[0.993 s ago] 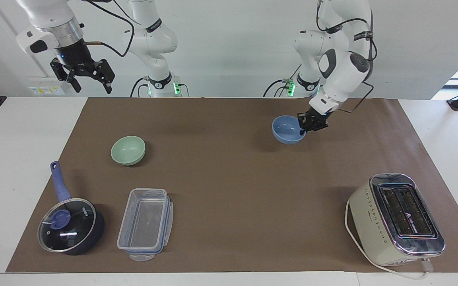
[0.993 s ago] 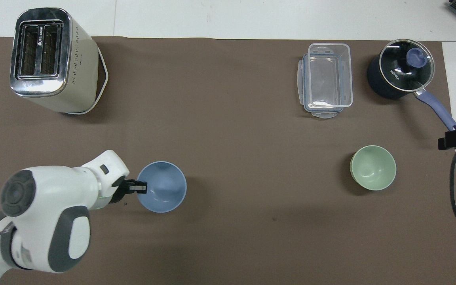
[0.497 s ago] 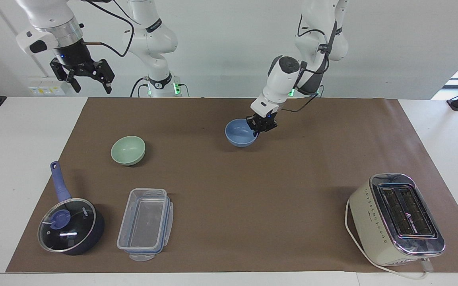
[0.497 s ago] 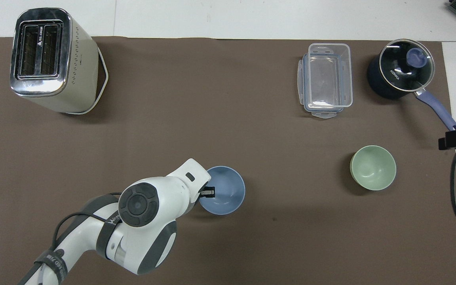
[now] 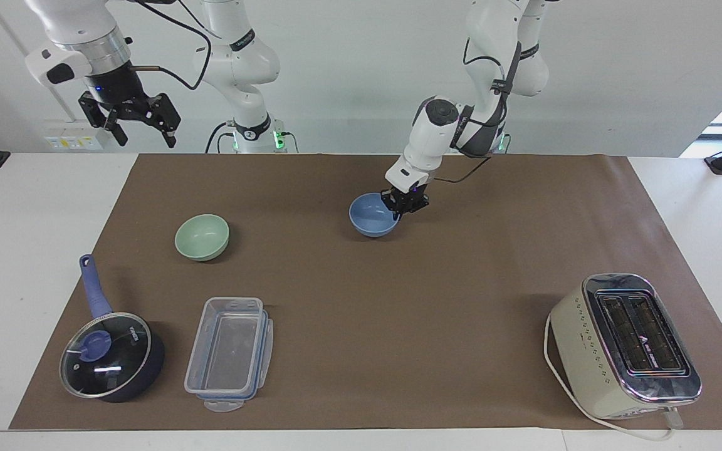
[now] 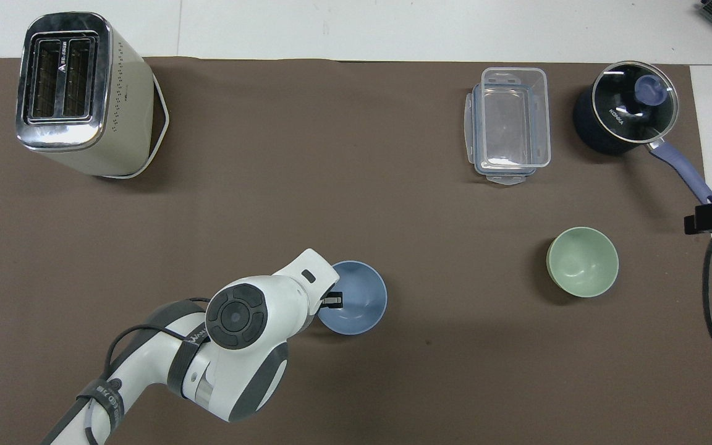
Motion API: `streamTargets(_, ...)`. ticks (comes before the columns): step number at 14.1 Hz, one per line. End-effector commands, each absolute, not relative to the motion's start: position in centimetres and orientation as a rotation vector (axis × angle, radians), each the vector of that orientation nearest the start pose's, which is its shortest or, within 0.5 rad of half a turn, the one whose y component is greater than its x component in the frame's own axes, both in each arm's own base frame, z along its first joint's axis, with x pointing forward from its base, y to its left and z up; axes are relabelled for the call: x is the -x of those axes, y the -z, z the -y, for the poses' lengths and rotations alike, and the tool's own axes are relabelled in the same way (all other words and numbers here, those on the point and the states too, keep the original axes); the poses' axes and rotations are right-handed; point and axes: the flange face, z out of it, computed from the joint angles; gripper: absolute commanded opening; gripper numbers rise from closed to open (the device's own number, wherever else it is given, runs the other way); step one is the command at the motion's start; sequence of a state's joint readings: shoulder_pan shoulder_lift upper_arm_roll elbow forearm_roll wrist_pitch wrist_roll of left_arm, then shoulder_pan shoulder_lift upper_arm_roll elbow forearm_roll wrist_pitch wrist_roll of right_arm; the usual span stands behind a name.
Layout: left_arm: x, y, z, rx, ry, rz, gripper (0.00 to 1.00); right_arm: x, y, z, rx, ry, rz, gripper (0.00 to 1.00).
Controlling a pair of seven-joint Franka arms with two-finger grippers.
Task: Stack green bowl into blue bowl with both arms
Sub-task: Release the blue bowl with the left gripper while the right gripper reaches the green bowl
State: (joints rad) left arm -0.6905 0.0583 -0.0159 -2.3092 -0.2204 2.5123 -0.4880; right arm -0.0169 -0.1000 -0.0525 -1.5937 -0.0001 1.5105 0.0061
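I will lower the green bowl (image 6: 582,262) into the blue bowl (image 6: 361,296), and the green bowl should hide the blue bowl from above, because their round rims look equally wide.
The blue bowl (image 5: 368,215) (image 6: 361,295) is upright near the middle of the brown mat, at the mat or just above it; I cannot tell if it touches. My left gripper (image 5: 402,208) (image 6: 334,301) is shut on its rim, on the side toward the left arm's end. The green bowl (image 5: 202,236) (image 6: 582,261) stands alone on the mat toward the right arm's end, upright and empty. My right gripper (image 5: 146,136) waits open and raised over the table's edge at the right arm's end, holding nothing.
A cream toaster (image 5: 627,344) (image 6: 78,93) stands at the left arm's end, farther from the robots. A clear plastic container (image 5: 229,354) (image 6: 509,123) and a dark blue lidded saucepan (image 5: 110,354) (image 6: 625,114) sit farther from the robots than the green bowl.
My left gripper has carried the blue bowl along the mat from the left arm's end to the middle, closer to the green bowl. The right arm has not moved.
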Motion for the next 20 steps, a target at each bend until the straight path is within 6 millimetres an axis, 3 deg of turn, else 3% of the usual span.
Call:
streamTargets(1,-40.7,-32.5,34.6,3.325,0.063,-0.095,0.0,-50.9,-66.3,4.1,3.132,0.041,-0.095,1.0)
streamTargets(2,-40.6,-32.4,34.6,3.325,0.057,-0.089,0.06,-50.9,-66.2,4.1,3.131,0.039,-0.098,1.0)
streamTargets(5,-40.6,-32.4,34.5,3.323,0.045,-0.099,0.59,-50.9,-66.2,4.1,3.131,0.039,-0.098,1.0)
streamTargets(6,-40.8,-32.6,34.4,3.326,0.052,-0.095,0.74,-50.8,-66.3,4.1,3.132,0.034,-0.095,1.0)
streamTargets(7,-41.0,-33.2,34.2,3.332,0.065,-0.097,0.8,-50.8,-66.4,4.3,3.133,0.032,-0.095,1.0)
streamTargets(8,-41.0,-33.6,34.0,3.332,0.065,-0.106,1.0,-50.8,-66.4,4.3,3.133,0.034,-0.098,1.0)
streamTargets(11,-41.2,-36.5,33.1,3.325,0.039,-0.121,1.0,-50.9,-66.3,4.1,3.145,0.043,-0.066,1.0)
streamTargets(14,-42.9,-39.8,29.2,3.28,0.114,-0.22,1.0,-50.9,-64.8,4.2,3.142,-0.005,-0.067,1.0)
streamTargets(16,-44.9,-42.8,25.4,3.232,0.144,-0.233,1.0,-51.3,-62.2,4.7,3.141,-0.02,-0.074,1.0)
streamTargets(20,-48.9,-49.4,17.2,3.187,0.023,-0.362,1.0,-51.6,-56.6,6.8,3.133,-0.001,-0.031,1.0)
